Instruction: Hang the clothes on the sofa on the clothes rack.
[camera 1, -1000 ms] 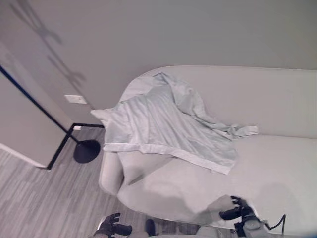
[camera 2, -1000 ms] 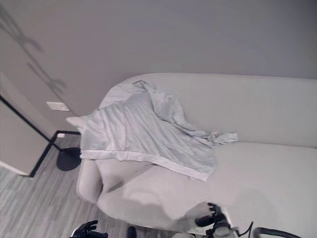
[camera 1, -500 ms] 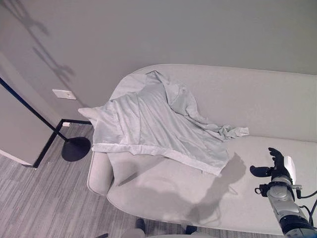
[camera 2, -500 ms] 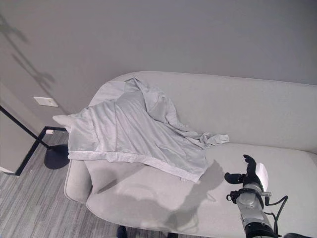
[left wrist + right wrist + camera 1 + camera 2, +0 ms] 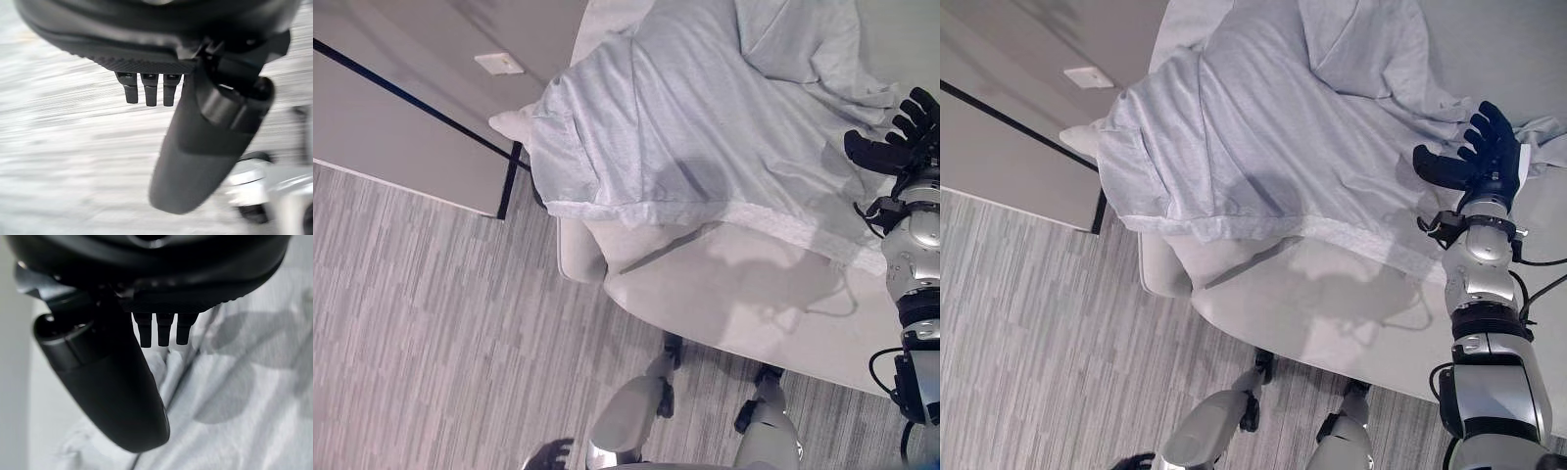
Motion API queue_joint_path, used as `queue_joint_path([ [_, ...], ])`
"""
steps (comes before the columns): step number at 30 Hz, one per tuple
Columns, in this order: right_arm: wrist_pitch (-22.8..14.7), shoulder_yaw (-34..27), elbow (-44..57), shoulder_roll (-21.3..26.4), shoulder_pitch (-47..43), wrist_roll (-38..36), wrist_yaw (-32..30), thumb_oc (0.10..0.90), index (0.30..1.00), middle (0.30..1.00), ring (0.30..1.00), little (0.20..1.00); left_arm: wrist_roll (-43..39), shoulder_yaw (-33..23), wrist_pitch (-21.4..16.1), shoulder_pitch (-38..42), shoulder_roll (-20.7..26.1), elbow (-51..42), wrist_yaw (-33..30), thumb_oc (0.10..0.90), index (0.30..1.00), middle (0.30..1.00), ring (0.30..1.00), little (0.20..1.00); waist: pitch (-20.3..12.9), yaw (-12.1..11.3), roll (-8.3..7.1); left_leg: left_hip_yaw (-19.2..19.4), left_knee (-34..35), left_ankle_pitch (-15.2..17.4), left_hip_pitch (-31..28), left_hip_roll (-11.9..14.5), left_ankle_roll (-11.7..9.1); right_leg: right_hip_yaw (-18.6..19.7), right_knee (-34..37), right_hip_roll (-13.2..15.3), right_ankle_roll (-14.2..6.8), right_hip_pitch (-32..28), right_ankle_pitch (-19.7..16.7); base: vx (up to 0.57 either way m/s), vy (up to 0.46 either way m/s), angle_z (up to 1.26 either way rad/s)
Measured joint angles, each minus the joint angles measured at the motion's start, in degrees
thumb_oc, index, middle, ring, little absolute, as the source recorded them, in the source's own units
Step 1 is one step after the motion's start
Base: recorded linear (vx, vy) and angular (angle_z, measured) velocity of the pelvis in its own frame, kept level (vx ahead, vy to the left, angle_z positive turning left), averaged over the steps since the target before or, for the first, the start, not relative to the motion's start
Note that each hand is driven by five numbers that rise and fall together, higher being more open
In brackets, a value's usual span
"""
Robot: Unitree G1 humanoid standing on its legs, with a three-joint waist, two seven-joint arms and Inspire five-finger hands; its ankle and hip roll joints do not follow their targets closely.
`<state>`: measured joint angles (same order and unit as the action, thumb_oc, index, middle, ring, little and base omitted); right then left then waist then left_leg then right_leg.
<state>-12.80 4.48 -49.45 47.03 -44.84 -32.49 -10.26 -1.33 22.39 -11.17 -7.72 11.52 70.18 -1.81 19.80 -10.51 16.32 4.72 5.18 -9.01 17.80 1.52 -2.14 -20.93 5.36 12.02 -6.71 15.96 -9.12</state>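
My gripper will lift the garment (image 5: 675,127), and I expect a hidden cushion to stay behind, because a pale pointed corner (image 5: 512,125) sticks out from under the garment.
A pale grey garment (image 5: 1263,127) lies spread over the left end of the light grey sofa (image 5: 1332,304), draped across its arm and back. My right hand (image 5: 1474,157) hovers above the garment's right part, open with straight, spread fingers. In the right wrist view its thumb (image 5: 112,396) and fingers (image 5: 165,335) stand just above the cloth (image 5: 244,396) without holding it. My left hand (image 5: 548,455) hangs low over the floor at the picture's bottom edge, relaxed and open. A thin black bar of the rack (image 5: 431,108) slants in from the left toward the sofa's arm.
A pale wall panel (image 5: 391,147) sits behind the black bar, with a wall socket (image 5: 499,64) above it. Grey striped floor (image 5: 431,323) stretches to the left of and in front of the sofa. The sofa seat to the right of the garment is bare.
The camera has tipped down and come closer to the sofa. My right hand has risen from the seat's front to over the garment. My left hand shows again at the bottom edge.
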Motion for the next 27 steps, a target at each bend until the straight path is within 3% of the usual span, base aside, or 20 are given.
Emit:
queue_joint_path([
  [5, -0.20, 2.89, -4.17, 0.61, -4.75, -2.47, 1.78, 0.800, 0.900, 0.900, 0.900, 0.900, 0.51, 1.28, -1.99, 0.62, 0.06, -2.70, 0.16, 0.800, 0.900, 0.900, 0.900, 0.900, 0.81, -0.33, -0.69, -0.76, -0.02, 0.00, 0.79, -0.89, 0.00, -0.34, 0.00, 0.92, -0.53, 0.32, 0.55, 0.03, 0.021, 0.10],
  [10, -0.30, 5.90, -2.20, 0.34, -4.13, -4.81, 5.34, 0.800, 0.900, 0.900, 0.900, 0.900, 1.60, 2.11, -3.46, 1.96, 0.00, -5.24, 0.09, 0.800, 0.900, 0.900, 0.900, 0.900, 1.97, -0.36, 2.36, -2.61, -0.02, -0.01, 1.27, -1.64, -0.01, -1.91, -0.01, 1.58, -1.20, -0.22, 1.02, 0.03, -0.009, 0.15],
  [16, 0.07, 13.89, -1.68, 0.14, -1.89, -0.87, 8.35, 0.800, 0.900, 0.900, 0.900, 0.900, 1.96, 1.46, -3.60, 2.04, 0.04, -5.13, -0.19, 0.800, 0.900, 0.900, 0.900, 0.900, 2.10, -0.66, 2.71, -3.28, -0.03, -0.03, 1.67, -1.75, -0.02, -2.64, -0.01, 1.66, -1.31, -0.23, 1.11, -0.01, -0.020, 0.07],
  [17, 0.07, 15.88, -1.60, 0.30, -1.99, 0.75, 9.08, 0.584, 0.575, 0.575, 0.575, 0.575, 1.96, 1.42, -3.59, 2.16, 0.07, -5.13, -0.37, 0.800, 0.900, 0.900, 0.900, 0.900, 2.14, -0.61, 2.66, -3.39, -0.03, -0.04, 1.72, -1.75, -0.01, -2.76, -0.01, 1.65, -1.32, -0.23, 1.12, -0.02, 0.003, 0.04],
  [18, 0.13, 16.60, -1.57, 0.50, -2.05, 0.87, 9.47, 0.400, 0.300, 0.300, 0.300, 0.300, 1.96, 1.38, -3.62, 2.23, 0.07, -5.13, -0.43, 0.800, 0.900, 0.900, 0.900, 0.900, 2.13, -0.56, 2.67, -3.47, -0.03, -0.05, 1.72, -1.75, -0.02, -2.85, -0.01, 1.66, -1.32, -0.26, 1.12, -0.01, 0.011, 0.06],
  [27, 1.19, 17.88, -3.91, 1.09, -1.02, 7.46, 10.81, 0.400, 0.300, 0.300, 0.300, 0.300, 2.00, 1.28, -4.00, 3.23, 0.09, -5.19, -1.21, 0.800, 0.900, 0.900, 0.900, 0.900, 2.16, -0.25, 2.64, -4.87, -0.04, -0.32, -0.41, -2.00, -0.07, -4.36, -0.02, 1.78, -1.47, -3.25, 1.40, -0.02, -0.010, 0.08],
])
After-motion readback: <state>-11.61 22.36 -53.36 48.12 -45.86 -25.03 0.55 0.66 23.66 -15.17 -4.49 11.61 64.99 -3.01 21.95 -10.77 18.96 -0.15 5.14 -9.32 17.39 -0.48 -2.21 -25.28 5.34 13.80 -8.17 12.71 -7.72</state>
